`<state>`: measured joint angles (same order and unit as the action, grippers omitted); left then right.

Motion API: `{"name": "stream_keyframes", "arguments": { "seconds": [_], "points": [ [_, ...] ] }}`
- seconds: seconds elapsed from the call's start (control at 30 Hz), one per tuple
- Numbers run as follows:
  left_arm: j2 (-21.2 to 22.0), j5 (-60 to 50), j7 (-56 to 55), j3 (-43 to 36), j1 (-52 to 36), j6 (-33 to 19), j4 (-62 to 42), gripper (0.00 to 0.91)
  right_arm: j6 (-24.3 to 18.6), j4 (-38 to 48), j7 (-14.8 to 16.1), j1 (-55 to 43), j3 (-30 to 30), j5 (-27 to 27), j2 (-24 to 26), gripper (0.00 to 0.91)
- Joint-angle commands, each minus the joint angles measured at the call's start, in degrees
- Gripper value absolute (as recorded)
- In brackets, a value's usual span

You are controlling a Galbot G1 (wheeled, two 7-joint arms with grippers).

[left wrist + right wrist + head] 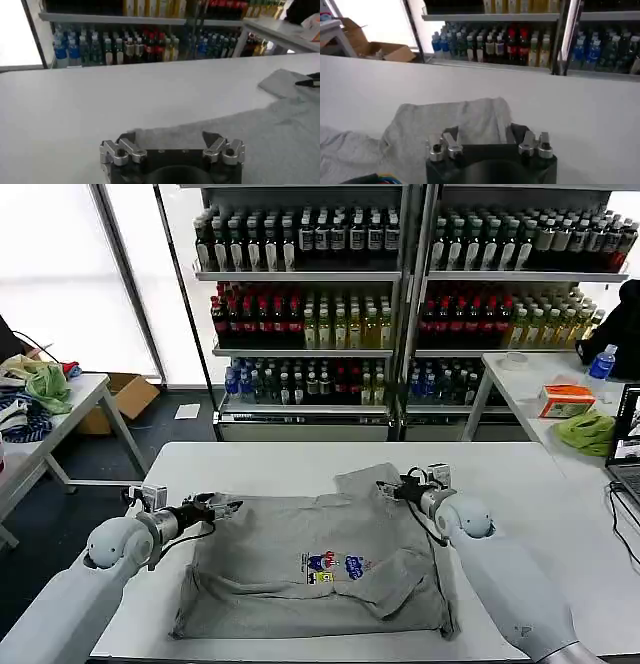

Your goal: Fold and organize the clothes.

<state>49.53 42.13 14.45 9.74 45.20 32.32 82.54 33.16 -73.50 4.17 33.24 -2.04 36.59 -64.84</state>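
My gripper will carry the sleeve nearer, and the shirt's far side [300, 506] should then fold over and cover the chest print, because the cloth lies limp and loosely creased [388, 586].
One light grey short-sleeved shirt [270, 554] lies spread on the white table [300, 459], its small multicoloured chest print [335, 566] facing up. My left gripper [232, 506] hovers low at the shirt's far left corner, open; in the left wrist view the shirt's edge [170, 131] lies between its spread fingers [127, 138]. My right gripper [384, 487] sits at the far right sleeve [365, 482], also open. In the right wrist view the sleeve [455, 117] runs between the fingertips of the gripper [484, 131].
Shelves of bottles [320, 304] stand behind the table. A side table on the left holds a green cloth [48, 384] and a blue patterned heap [22, 419]. On the right table lie a green cloth [588, 429], an orange box [565, 399] and a laptop [628, 449].
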Motion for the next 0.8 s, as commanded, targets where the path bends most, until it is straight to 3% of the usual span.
{"name": "stream_keyframes", "arguments": {
  "seconds": [0.03,0.13,0.17,0.33,0.4,0.43,0.8],
  "points": [
    [0.3,-0.7,0.3,-1.0,-1.3,-0.4,-2.0,0.907,0.1,0.6,0.1,-0.3,0.8,0.4,-0.6,0.000],
    [0.3,-0.7,0.4,-1.1,-1.3,-0.5,-2.2,0.897,0.0,0.8,0.2,-0.4,0.9,0.5,-0.6,0.000],
    [0.4,-0.8,0.4,-1.2,-1.5,-0.5,-2.5,0.625,0.0,0.9,0.2,-0.5,1.0,0.5,-0.7,0.000],
    [0.6,-1.0,0.5,-1.3,-2.3,-0.9,-3.9,0.534,0.0,0.8,0.4,-0.5,1.1,0.6,-0.9,0.000],
    [0.6,-1.1,0.8,-1.5,-2.5,-1.2,-4.6,0.071,0.0,0.8,0.4,-0.5,1.1,0.6,-1.0,0.000],
    [0.6,-1.1,0.8,-1.6,-2.6,-1.4,-4.9,0.020,0.0,0.9,0.4,-0.5,1.1,0.7,-1.0,0.000],
    [1.1,-1.6,2.0,-2.2,-1.5,-1.9,-4.7,0.000,0.0,0.6,0.3,-0.7,1.1,1.2,-1.1,0.000]
  ]
}}
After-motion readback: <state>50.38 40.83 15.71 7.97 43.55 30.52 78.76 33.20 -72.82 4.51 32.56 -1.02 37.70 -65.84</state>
